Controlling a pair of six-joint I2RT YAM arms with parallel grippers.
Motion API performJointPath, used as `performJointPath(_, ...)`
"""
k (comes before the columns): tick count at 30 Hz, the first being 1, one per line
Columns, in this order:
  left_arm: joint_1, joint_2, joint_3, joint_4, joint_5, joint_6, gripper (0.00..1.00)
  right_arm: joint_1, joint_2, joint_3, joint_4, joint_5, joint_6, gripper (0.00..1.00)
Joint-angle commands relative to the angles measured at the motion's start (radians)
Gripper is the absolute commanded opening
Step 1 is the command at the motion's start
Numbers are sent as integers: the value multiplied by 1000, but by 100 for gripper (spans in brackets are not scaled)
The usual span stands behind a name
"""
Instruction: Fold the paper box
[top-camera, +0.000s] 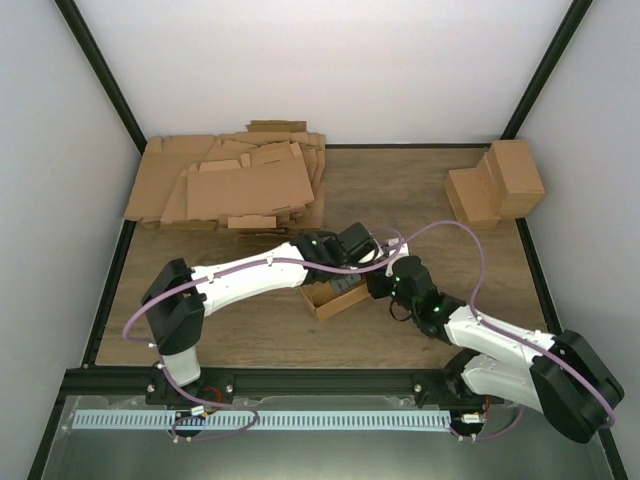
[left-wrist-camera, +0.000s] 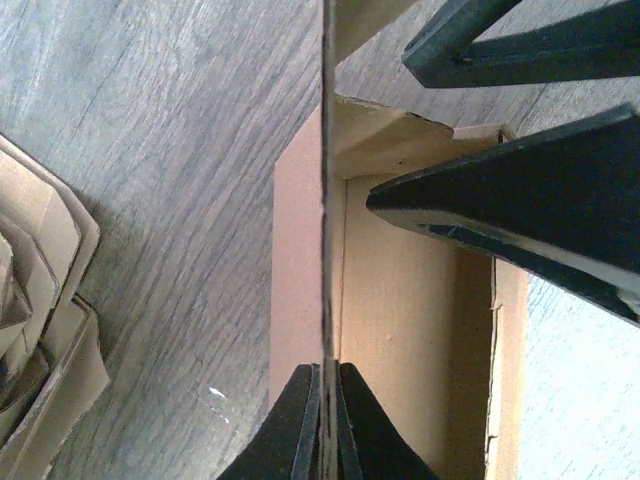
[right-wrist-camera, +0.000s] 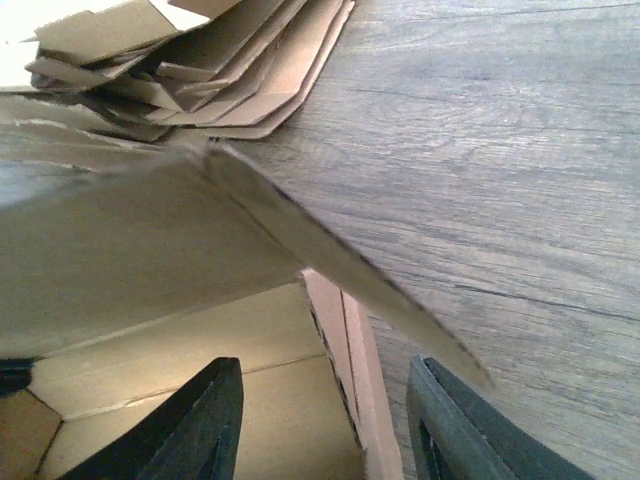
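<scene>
The finger of the robot's right gripper is inside the box (right-wrist-camera: 285, 405) below the raised flap (right-wrist-camera: 150, 255), so the robot should back that finger out of the way before the left gripper folds the flap down.
The paper box (top-camera: 322, 299) lies mid-table as a shallow brown tray with its flaps raised. My left gripper (top-camera: 350, 268) reaches over it from the left. In the left wrist view this gripper (left-wrist-camera: 327, 385) is shut on a thin upright flap (left-wrist-camera: 325, 200) seen edge-on, with the box floor (left-wrist-camera: 410, 330) beside it. My right gripper (top-camera: 381, 285) is at the box's right end. In the right wrist view it (right-wrist-camera: 325, 405) is open, one finger (right-wrist-camera: 200, 425) inside the box and the other outside, the side wall (right-wrist-camera: 345, 345) between them untouched. A raised flap (right-wrist-camera: 150, 240) leans overhead.
A thick heap of flat cardboard sheets (top-camera: 235, 180) fills the far left of the table, and shows in both wrist views (right-wrist-camera: 200, 60) (left-wrist-camera: 40, 330). Two finished brown boxes (top-camera: 497, 182) stand at the far right. Black frame rails border the table.
</scene>
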Motion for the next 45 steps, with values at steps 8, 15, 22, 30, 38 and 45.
performJointPath(8, -22, 31, -12, -16, -14, -8, 4, 10, -181, 43, -316, 5, 195, 66)
performJointPath(15, -40, 44, -11, -13, -15, -18, 4, 8, -280, 72, -485, 91, 272, 74)
performJointPath(22, -62, 61, -15, -19, -43, -38, 4, -99, -278, 234, -640, 81, 242, 74)
performJointPath(30, -93, 80, -33, -7, -57, -66, 6, -307, -238, 328, -606, -173, 205, 73)
performJointPath(38, -119, 97, -59, 21, -59, -90, 12, -511, -34, 350, -488, -669, 203, 71)
performJointPath(45, -122, 106, -74, 47, -35, -114, 46, -515, 42, 298, -405, -773, 203, 66)
